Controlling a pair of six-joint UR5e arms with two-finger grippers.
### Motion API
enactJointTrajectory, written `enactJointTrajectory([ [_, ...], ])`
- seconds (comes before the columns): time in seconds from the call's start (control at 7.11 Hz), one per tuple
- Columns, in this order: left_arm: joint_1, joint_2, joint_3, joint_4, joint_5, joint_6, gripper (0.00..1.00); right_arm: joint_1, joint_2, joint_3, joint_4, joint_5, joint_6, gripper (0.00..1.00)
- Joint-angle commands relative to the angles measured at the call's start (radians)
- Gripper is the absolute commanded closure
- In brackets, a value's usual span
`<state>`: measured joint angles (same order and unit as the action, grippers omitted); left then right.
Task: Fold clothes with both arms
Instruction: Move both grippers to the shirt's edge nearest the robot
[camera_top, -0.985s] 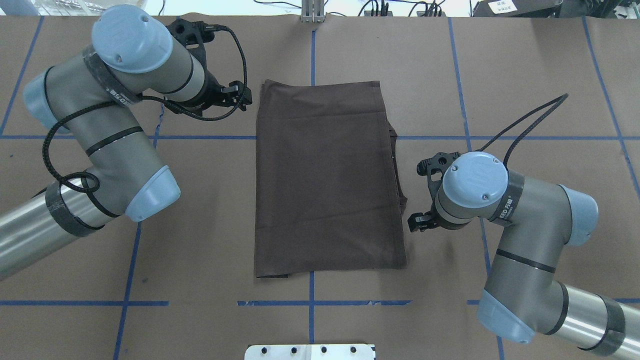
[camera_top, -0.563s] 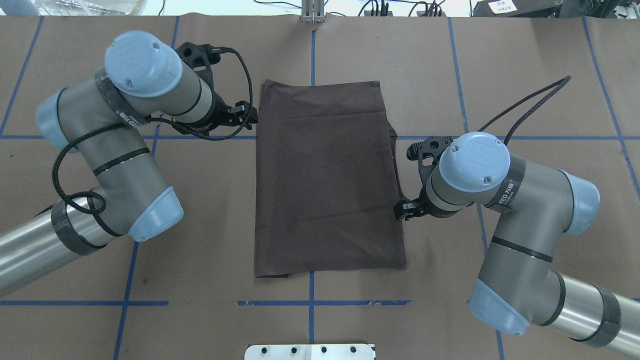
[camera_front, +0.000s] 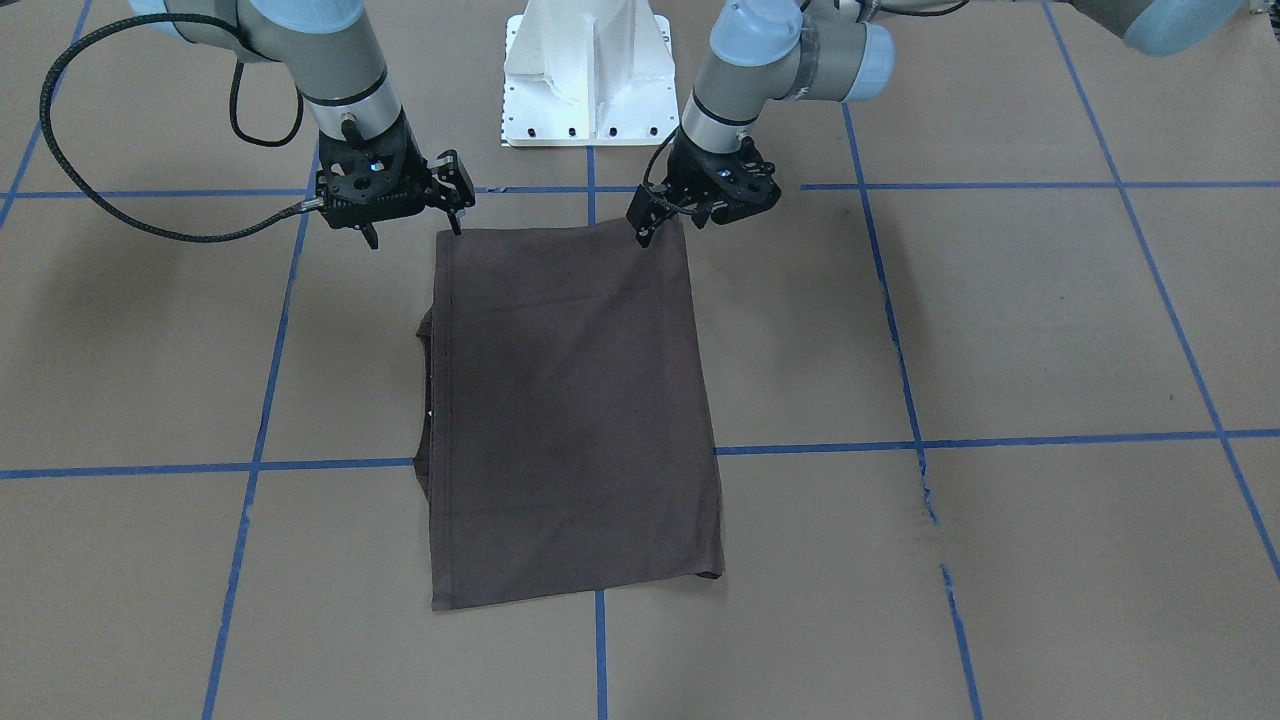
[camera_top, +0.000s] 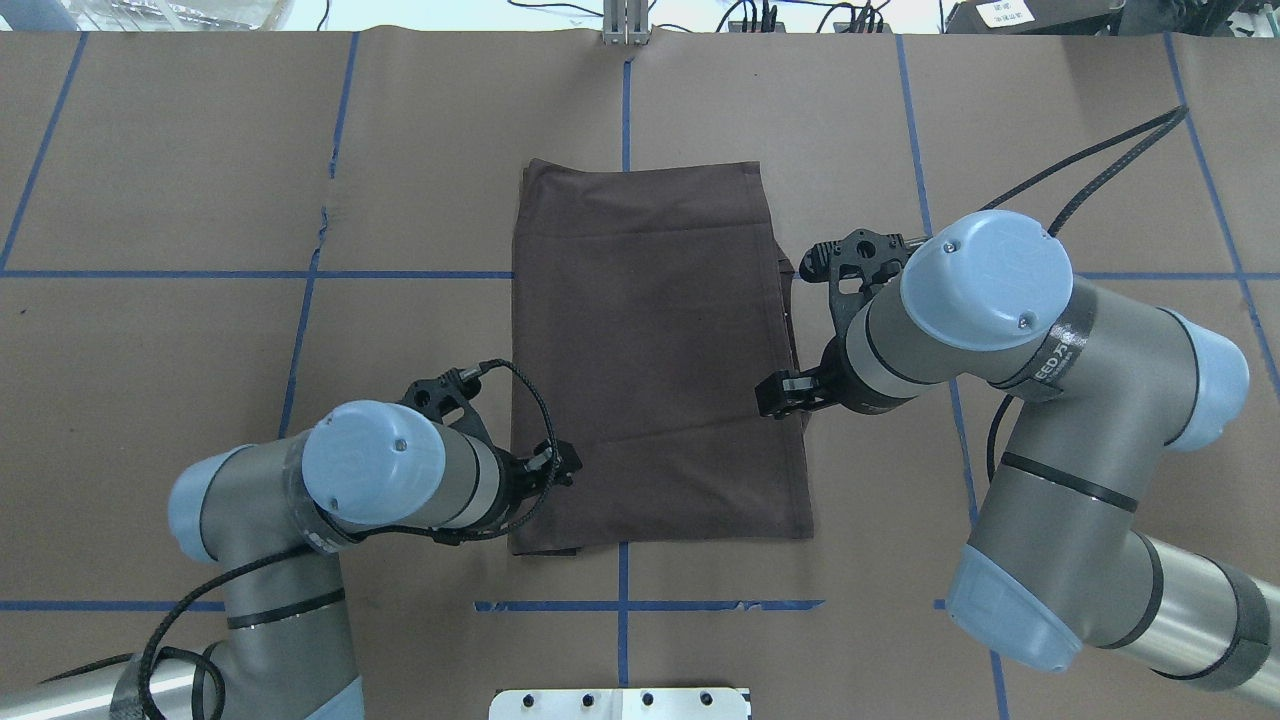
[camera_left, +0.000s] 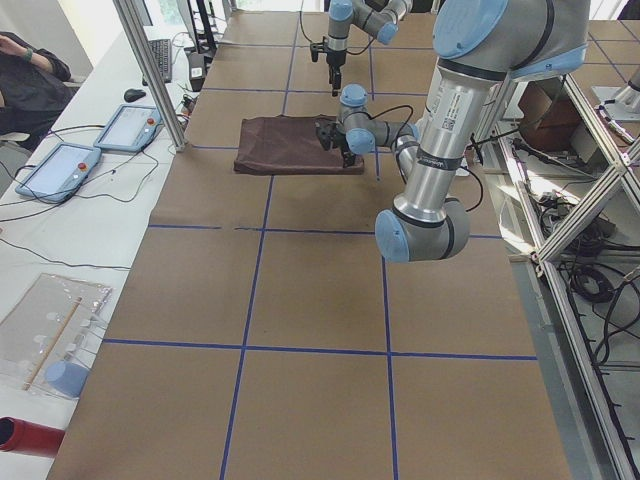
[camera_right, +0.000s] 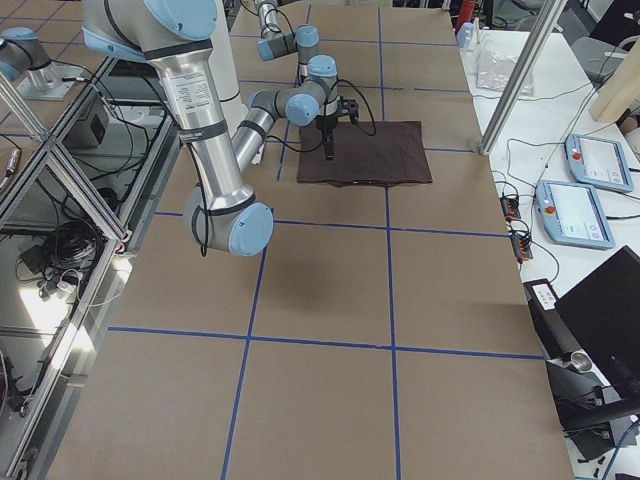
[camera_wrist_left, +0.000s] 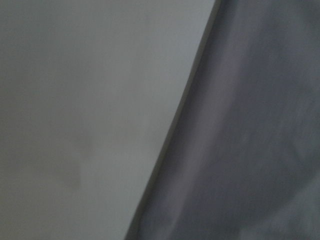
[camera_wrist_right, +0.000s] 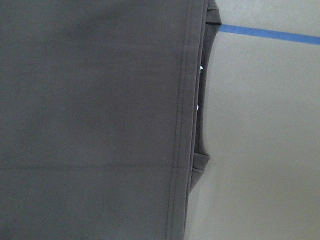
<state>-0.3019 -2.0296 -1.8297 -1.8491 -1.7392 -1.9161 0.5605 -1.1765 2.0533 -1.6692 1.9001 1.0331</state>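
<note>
The dark brown T-shirt (camera_front: 570, 390) is spread loose and flat, so its far end (camera_front: 582, 581) will trail toward the pedestal base when the robot carries the cloth corner.
The dark brown T-shirt (camera_top: 655, 350) lies flat on the brown table paper, folded into a long rectangle, with sleeve layers sticking out at its right edge (camera_wrist_right: 200, 125). It also shows in the front view (camera_front: 570, 400). My left gripper (camera_top: 562, 470) is low at the shirt's left edge near its near corner, open and empty (camera_front: 672, 222). Its wrist view is a blurred close-up of the cloth edge (camera_wrist_left: 240, 150). My right gripper (camera_top: 783, 393) hangs open and empty above the shirt's right edge (camera_front: 415, 228). The collar, logo and tag are hidden.
The white pedestal base (camera_front: 590, 70) stands at the table's near edge. Blue tape lines (camera_top: 400, 274) grid the paper, which has a small tear (camera_front: 925, 500). Two tablets (camera_left: 60, 170) and an operator (camera_left: 30, 70) are beyond the far edge.
My left arm swung from the shirt's far left corner back to its near left corner. My right gripper moved inward over the shirt's right edge.
</note>
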Motion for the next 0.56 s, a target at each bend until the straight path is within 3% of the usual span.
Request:
enactJointTrajectory([
  [0.0, 0.058, 0.002, 0.017, 0.002, 0.039, -0.057, 0.09, 0.012, 0.001, 0.004, 0.0, 0.007, 0.001, 0.0],
  [0.42, 0.053, -0.003, 0.017, 0.034, 0.041, -0.06, 0.19, 0.021, 0.001, 0.004, -0.001, 0.011, 0.001, 0.0],
])
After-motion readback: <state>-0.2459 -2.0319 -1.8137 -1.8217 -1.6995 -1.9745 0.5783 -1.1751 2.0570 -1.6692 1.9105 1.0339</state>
